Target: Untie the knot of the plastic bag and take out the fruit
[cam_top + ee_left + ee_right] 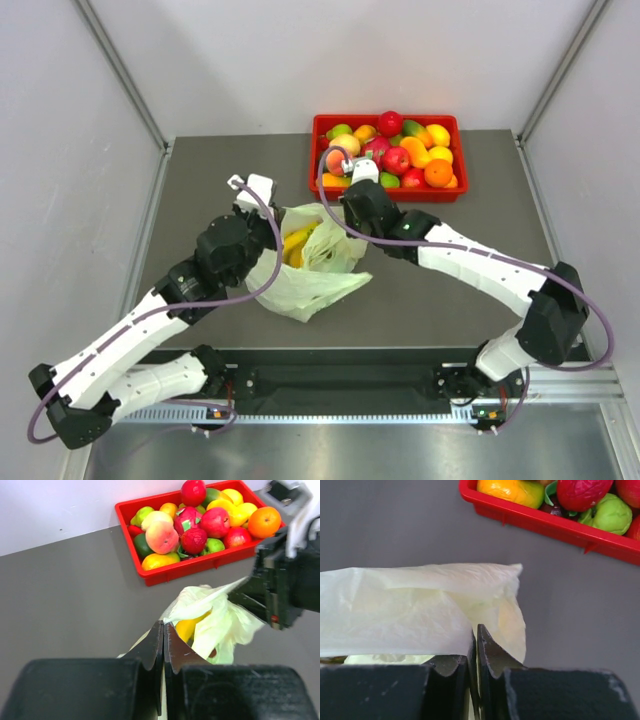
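Observation:
Loose film is bunched up over the fruit (328, 243) near my right gripper, so next my left gripper moves the bag's edge closer while my right gripper takes the loose film (345, 262).
The pale green plastic bag (305, 275) lies crumpled on the grey table between my two arms, its mouth pulled open. Yellow fruit (298, 245) shows inside the mouth, and the left wrist view shows the same yellow fruit (187, 627) just beyond my fingers. My left gripper (164, 624) is shut on the bag's far left edge, a thin strip of film between the jaws. On the opposite rim of the bag (420, 615), my right gripper (477, 627) is shut on the film. The film stretches between the two grips. No knot shows in any view.
A red tray (385, 193) full of apples, oranges, a peach and green fruit stands at the back of the table, just behind my right wrist. White walls close in on the left, back and right.

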### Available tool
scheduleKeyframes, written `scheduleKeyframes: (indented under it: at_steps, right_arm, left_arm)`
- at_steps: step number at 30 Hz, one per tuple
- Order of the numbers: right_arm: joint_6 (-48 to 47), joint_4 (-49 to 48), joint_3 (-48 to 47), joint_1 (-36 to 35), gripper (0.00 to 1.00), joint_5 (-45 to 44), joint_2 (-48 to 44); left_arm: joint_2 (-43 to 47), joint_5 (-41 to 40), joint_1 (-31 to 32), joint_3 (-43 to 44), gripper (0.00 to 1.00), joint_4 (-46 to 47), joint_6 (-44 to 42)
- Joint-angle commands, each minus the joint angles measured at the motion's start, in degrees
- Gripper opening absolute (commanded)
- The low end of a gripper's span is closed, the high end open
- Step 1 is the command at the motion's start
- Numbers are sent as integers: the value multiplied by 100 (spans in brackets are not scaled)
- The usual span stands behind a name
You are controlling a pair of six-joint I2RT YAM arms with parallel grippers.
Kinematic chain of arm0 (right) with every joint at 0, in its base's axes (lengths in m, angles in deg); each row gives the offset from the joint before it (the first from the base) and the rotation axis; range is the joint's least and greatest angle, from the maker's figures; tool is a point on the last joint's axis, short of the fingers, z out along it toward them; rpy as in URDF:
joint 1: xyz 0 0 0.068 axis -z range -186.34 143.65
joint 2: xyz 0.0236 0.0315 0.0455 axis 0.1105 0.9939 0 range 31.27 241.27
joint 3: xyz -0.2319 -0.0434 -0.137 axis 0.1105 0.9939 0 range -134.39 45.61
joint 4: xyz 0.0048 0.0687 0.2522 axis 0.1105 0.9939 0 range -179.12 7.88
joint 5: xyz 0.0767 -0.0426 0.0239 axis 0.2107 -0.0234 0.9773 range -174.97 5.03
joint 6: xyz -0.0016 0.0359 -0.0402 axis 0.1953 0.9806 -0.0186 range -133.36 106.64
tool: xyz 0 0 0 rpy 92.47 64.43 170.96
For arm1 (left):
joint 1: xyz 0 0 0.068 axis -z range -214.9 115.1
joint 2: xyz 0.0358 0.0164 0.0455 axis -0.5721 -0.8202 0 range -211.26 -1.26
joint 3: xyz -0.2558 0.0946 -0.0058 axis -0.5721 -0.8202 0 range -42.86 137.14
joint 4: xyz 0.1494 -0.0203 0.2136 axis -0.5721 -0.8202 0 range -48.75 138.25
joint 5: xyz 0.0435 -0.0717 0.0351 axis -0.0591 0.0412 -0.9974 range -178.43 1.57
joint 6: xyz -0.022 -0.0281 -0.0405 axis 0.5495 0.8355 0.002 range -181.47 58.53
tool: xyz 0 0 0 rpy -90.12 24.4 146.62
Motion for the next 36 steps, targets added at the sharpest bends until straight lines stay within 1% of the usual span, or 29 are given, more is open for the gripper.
scheduleKeyframes:
  at_steps: [1, 5, 8, 9, 11, 13, 14, 15, 17, 18, 21, 22, 23, 24, 26, 27, 28, 29, 30, 31, 32, 34, 35, 36]
  right_arm:
    - [-490, 492, 124, 427, 6, -567, 273]
    - [-596, 360, 449, 533, 8, -314, 159]
    - [-649, 491, 608, 559, 15, -365, 1]
    - [-658, 562, 634, 559, 18, -426, -130]
    - [-632, 799, 696, 568, 22, -714, -341]
    - [-579, 992, 749, 577, 34, -970, -474]
    - [-561, 1193, 749, 577, 48, -1163, -622]
    - [-553, 1291, 749, 577, 56, -1200, -693]
    - [-561, 1414, 758, 568, 68, -1096, -1008]
    - [-631, 1415, 784, 568, 79, -999, -1132]
    - [-728, 1441, 819, 568, 93, -524, -1624]
    - [-737, 1459, 784, 559, 95, -375, -1721]
    - [-763, 1476, 758, 551, 96, -26, -1896]
    - [-790, 1511, 740, 551, 100, 117, -1968]
    - [-772, 1590, 670, 472, 100, 380, -2099]
    - [-755, 1625, 661, 454, 100, 399, -2135]
    - [-729, 1652, 661, 402, 100, 408, -2170]
    - [-720, 1670, 678, 392, 100, 408, -2249]
    - [-667, 1670, 696, 392, 100, 400, -2284]
    - [-658, 1696, 731, 375, 100, 426, -2311]
    - [-632, 1696, 749, 366, 100, 539, -2372]
    - [-614, 1696, 810, 331, 100, 732, -2434]
    - [-588, 1653, 837, 313, 100, 821, -2512]
    - [-570, 1635, 880, 313, 100, 909, -2548]
  left_arm:
    - [479, -369, -70, 177, 0, 583, -49]
    - [777, 140, -62, -411, 0, 424, 389]
    - [971, 457, -70, -737, 0, 363, 706]
    - [1015, 527, -62, -790, 0, 310, 777]
    - [1094, 729, -70, -913, 0, 249, 917]
    - [1130, 774, -62, -957, 0, 152, 1014]
    - [1165, 791, -70, -984, 0, 143, 1050]
    - [1165, 809, -62, -992, 0, 134, 1059]
    - [1121, 853, -53, -993, 0, 143, 1059]
    - [1095, 879, -53, -984, 0, 151, 1033]
    - [832, 1072, -62, -826, 0, 152, 848]
    - [735, 1125, -53, -669, 1, 99, 804]
    - [517, 1186, -62, -563, 7, 38, 682]
    - [393, 1344, -53, -449, 17, -41, 629]
    - [59, 1546, -62, -97, 29, -296, 410]
    - [-73, 1774, -53, 34, 35, -392, 339]
    - [-283, 1932, -62, 297, 44, -506, 268]
    - [-398, 2065, -62, 430, 49, -751, 120]
    - [-504, 2170, -62, 562, 52, -902, 57]
    - [-696, 2398, -62, 781, 58, -1016, -22]
    - [-777, 2478, -62, 878, 60, -1270, -162]
    - [-1013, 2567, -62, 1125, 64, -1473, -355]
    - [-1093, 2758, -62, 1186, 64, -1683, -409]
    - [-1172, 2786, -62, 1292, 65, -1781, -435]
